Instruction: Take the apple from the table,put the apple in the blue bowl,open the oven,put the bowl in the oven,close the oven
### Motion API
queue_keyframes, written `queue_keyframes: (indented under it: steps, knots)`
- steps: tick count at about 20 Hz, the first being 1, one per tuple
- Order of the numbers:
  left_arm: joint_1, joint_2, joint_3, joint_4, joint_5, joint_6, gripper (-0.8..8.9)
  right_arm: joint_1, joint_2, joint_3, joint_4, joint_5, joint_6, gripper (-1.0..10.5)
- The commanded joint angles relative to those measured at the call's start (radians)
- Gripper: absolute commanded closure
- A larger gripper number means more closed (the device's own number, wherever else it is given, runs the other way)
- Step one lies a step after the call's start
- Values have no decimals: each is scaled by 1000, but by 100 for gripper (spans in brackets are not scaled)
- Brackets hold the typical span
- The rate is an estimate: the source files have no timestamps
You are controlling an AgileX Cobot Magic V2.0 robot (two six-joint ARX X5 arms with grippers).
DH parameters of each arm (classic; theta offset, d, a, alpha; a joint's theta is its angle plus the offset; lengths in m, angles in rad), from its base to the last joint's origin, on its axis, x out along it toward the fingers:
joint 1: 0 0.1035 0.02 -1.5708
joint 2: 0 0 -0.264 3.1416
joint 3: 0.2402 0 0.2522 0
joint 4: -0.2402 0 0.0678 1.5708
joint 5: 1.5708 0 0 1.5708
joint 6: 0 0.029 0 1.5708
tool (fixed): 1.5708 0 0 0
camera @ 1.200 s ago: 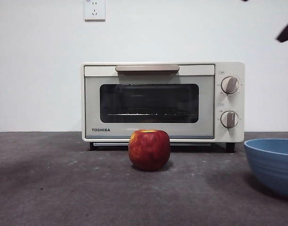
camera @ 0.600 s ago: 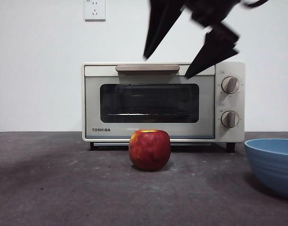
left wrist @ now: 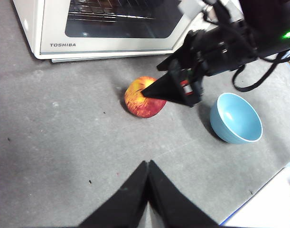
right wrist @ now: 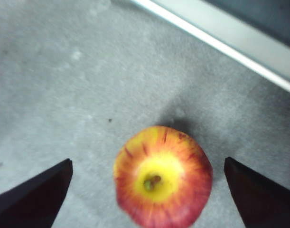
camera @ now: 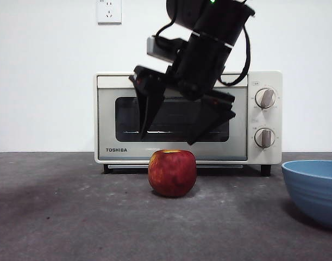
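Observation:
A thin bright line (camera: 159, 132) can be seen behind the dark window. I should expect to find a wire rack inside the oven (camera: 107, 122) when I open it.
The red apple (camera: 172, 173) stands upright on the dark grey table (camera: 68, 223) in front of the oven (camera: 108, 117), whose door is shut. My right gripper (camera: 168, 137) hangs just above the apple, open, with one jaw on each side and nothing between them. In the right wrist view the apple (right wrist: 163, 185), with its yellow stem hollow, lies between the spread jaws of that gripper (right wrist: 148, 162). The blue bowl (camera: 313, 187) sits empty at the right. The left wrist view shows my left gripper (left wrist: 148, 164) shut and empty, well back from the apple (left wrist: 137, 97) and the bowl (left wrist: 236, 118).
A wall socket (camera: 109, 11) sits high on the white wall behind the oven. A white sheet with a blue edge (left wrist: 273, 204) lies at the table's side beyond the bowl. Black cables (camera: 243, 60) hang from the right arm in front of the oven.
The right arm has come in from the top right and dropped over the apple, its jaws spread. The apple, bowl and oven have not moved.

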Motion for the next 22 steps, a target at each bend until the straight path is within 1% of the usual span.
queue_keyframes:
  steps: [1, 5, 8, 10, 12, 14, 19, 22]
  knots:
    - [-4, 5, 20, 5, 5, 16, 806, 11, 55, 23, 18, 18, 13, 437]
    - [-4, 5, 20, 5, 5, 16, 806, 11, 117, 23, 25, 18, 39, 437]
    - [-4, 5, 20, 5, 5, 16, 806, 16, 132, 23, 26, 21, 42, 446]
    - [-4, 5, 20, 6, 5, 16, 806, 21, 132, 23, 32, 26, 44, 502]
    - [-4, 5, 20, 6, 5, 16, 806, 21, 132, 23, 15, 26, 64, 582]
    - [-4, 5, 20, 6, 5, 16, 806, 20, 132, 23, -6, 25, 64, 631]
    - [-4, 5, 20, 16, 5, 16, 806, 22, 118, 30, -26, 24, 64, 641]
    - [-4, 5, 20, 43, 5, 15, 806, 22, 52, 41, -55, 24, 61, 640]
